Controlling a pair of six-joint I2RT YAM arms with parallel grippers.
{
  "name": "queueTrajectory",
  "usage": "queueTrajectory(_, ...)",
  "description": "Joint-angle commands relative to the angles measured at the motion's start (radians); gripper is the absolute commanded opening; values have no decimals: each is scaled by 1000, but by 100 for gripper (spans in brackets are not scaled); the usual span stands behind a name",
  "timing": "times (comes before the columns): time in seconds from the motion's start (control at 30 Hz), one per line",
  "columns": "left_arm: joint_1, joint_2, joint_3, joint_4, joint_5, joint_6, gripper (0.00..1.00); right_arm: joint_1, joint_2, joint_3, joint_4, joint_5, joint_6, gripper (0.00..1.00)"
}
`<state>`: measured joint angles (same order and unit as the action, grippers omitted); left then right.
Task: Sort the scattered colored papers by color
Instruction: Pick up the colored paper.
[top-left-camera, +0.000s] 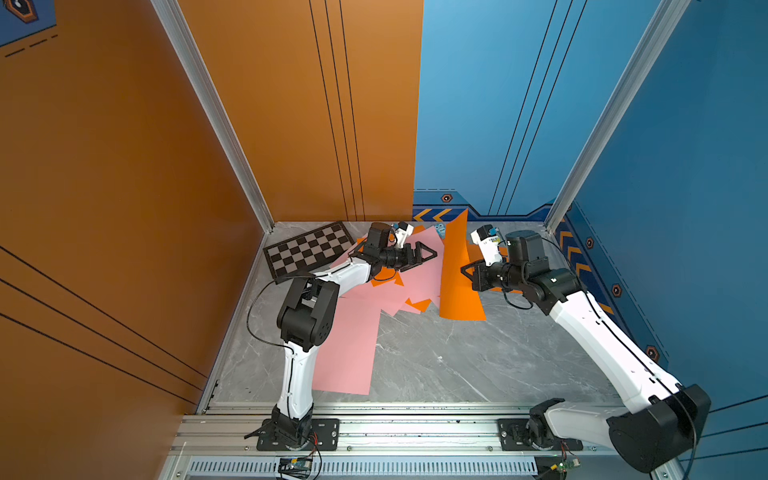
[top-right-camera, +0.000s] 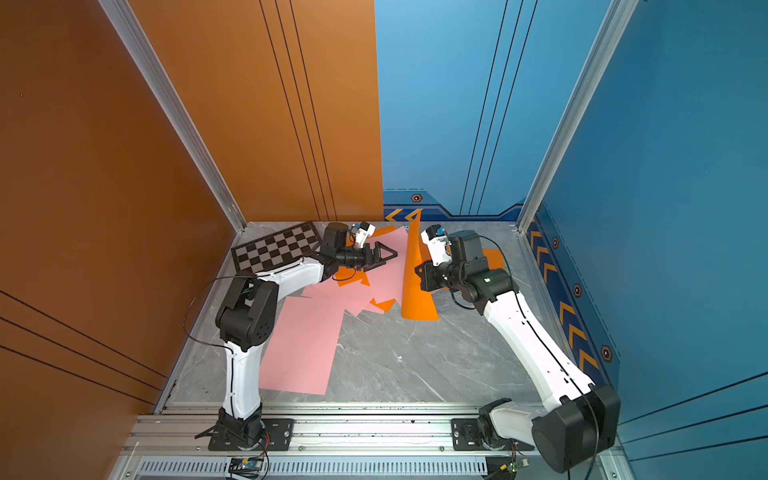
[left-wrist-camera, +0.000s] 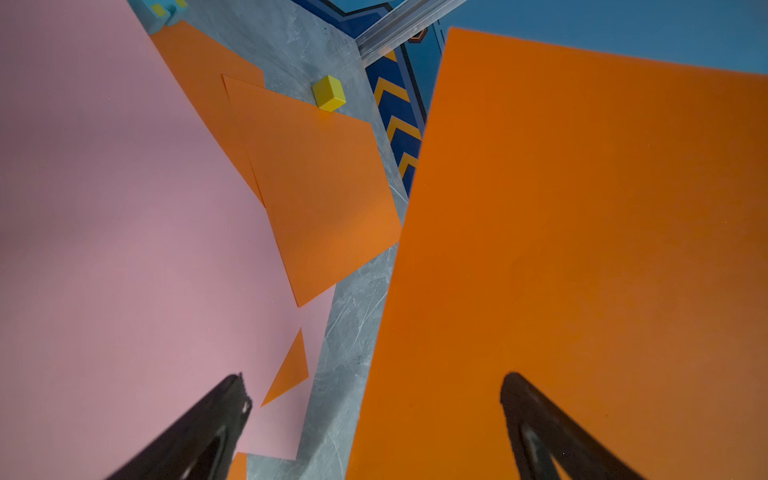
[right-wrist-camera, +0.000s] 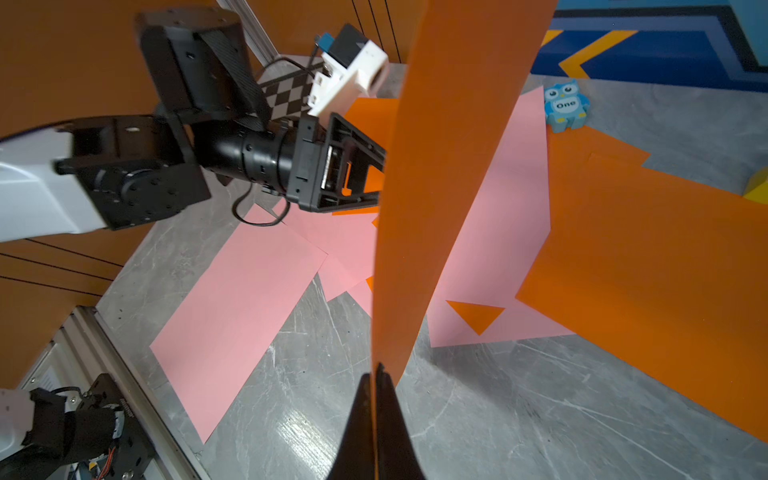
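Note:
I expect the orange sheet (top-left-camera: 461, 292) to relax and lie flat when I lower it with my left gripper, because it stands in one smooth curve (top-left-camera: 454, 244) with clean edges.
Pink and orange colored papers lie overlapping at the back of the table. A large pink sheet (top-left-camera: 349, 345) (top-right-camera: 303, 345) lies nearest the front, beside the left arm. My right gripper (right-wrist-camera: 376, 370) (top-left-camera: 465, 270) is shut on the edge of one orange sheet (right-wrist-camera: 436, 166) (top-left-camera: 457, 282) (top-right-camera: 415, 286), which stands upright and curved. My left gripper (left-wrist-camera: 374, 378) (top-left-camera: 428, 253) hovers open over the pink pile (left-wrist-camera: 124, 208), close to the standing orange sheet (left-wrist-camera: 582, 249), with nothing between its fingers. More orange sheets (left-wrist-camera: 320, 187) (right-wrist-camera: 644, 257) lie flat behind the standing one.
A black-and-grey checkered board (top-left-camera: 307, 249) lies at the back left corner. A small yellow cube (left-wrist-camera: 329, 93) and a blue owl toy (right-wrist-camera: 566, 106) sit near the back wall. Walls close in three sides; a metal rail (top-left-camera: 374, 428) runs along the front.

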<state>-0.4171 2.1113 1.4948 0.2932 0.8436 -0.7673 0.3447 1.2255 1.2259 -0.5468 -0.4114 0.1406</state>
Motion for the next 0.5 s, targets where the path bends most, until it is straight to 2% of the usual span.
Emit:
queueTrajectory(0.0,1,-16,-41,297,73,-115,98,-29,-75,-5,-21,-97,-15,0)
queueTrajectory(0.1,-8,-6,-64,518,104,-228,98,-89,-134,-42,21,-180,38,0)
queueTrajectory(0.2,-39,37,-15,629,150,-328,98,-147,-182,-88,72,-233,86,0)
queueTrajectory(0.37,-78,96,44,820,177,-496,99,-204,-193,-134,77,-212,122,0)
queueTrajectory(0.47,-84,124,60,926,192,-600,94,-225,-198,-159,78,-197,132,0)
